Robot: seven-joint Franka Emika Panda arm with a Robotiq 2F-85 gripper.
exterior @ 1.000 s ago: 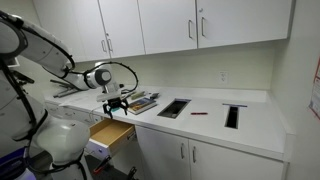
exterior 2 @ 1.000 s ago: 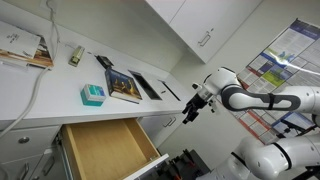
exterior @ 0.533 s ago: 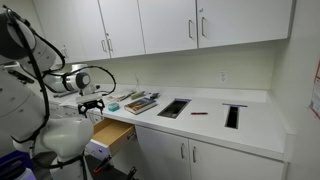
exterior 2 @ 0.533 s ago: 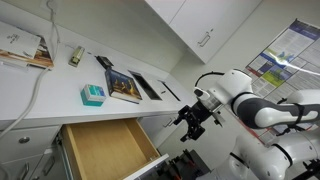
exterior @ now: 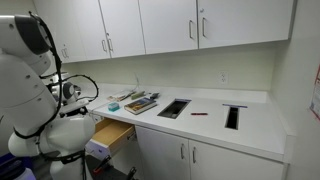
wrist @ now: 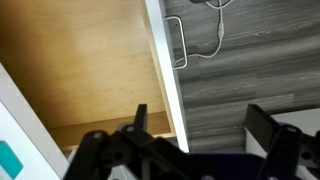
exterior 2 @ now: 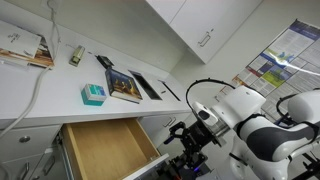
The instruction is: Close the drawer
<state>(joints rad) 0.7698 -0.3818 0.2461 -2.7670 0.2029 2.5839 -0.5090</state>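
Observation:
The drawer (exterior: 114, 143) will slide straight in and close all the way when I push its front panel, because the empty tan box (exterior: 110, 131) sticks straight out below the counter.
The drawer (exterior 2: 105, 150) stands pulled out below the counter, its tan wooden box empty; it also shows in an exterior view (exterior: 113, 133). In the wrist view I look down on its tan interior (wrist: 80, 70), its white front panel (wrist: 165, 75) and a silver bar handle (wrist: 178, 42). My gripper (wrist: 200, 128) is open and empty, its fingers high above the drawer, not touching it. In an exterior view the gripper (exterior 2: 186, 142) hangs just off the drawer's front corner.
On the white counter (exterior 2: 60, 95) lie a teal box (exterior 2: 92, 94), books (exterior 2: 124, 86) and a cable. There are two rectangular cutouts in the counter (exterior: 173, 107). White cabinets hang above. Grey wood floor (wrist: 250, 50) lies in front of the drawer.
The arm has swung left in front of the counter, staying above the height of the open drawer. The drawer has not moved.

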